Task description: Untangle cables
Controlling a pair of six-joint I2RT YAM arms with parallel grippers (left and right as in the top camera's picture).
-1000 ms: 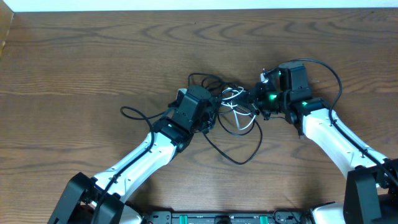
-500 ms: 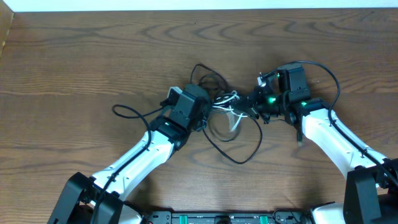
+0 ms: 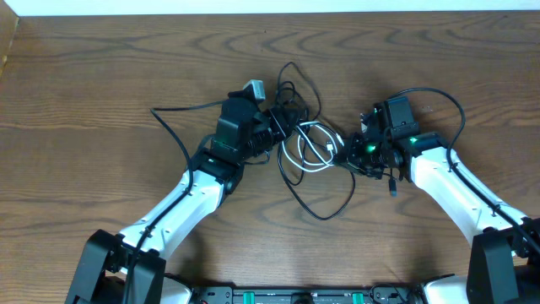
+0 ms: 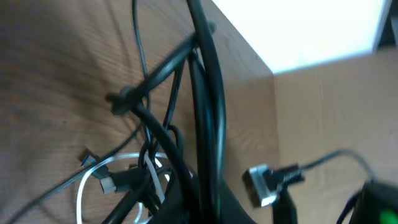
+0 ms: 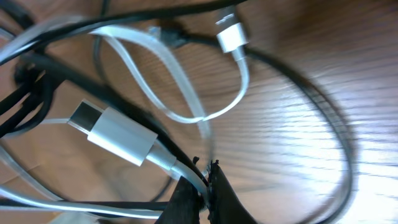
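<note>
Next, my left gripper pulls the black cables away while my right gripper holds the white cable, because the white cable coils slack among the black cables.
The cables lie tangled at the table's middle. My left gripper is shut on the black cables and holds them lifted; in the left wrist view they run up from the gripper as thick black strands. One black strand loops toward the front. The white cable coils between the grippers. My right gripper is shut on it; the right wrist view shows the gripper pinching the white cable just behind its silver plug.
The silver thing on a black cord in the left wrist view is my right arm's wrist camera. The white cable's other plug lies on the wood. The thick arm cord arcs over my right arm. The table's far edge meets a white wall.
My left gripper has moved away from me, dragging the black cables upward and stretching the left strand. My right gripper has shifted slightly right, and the white coil has spread open between them.
</note>
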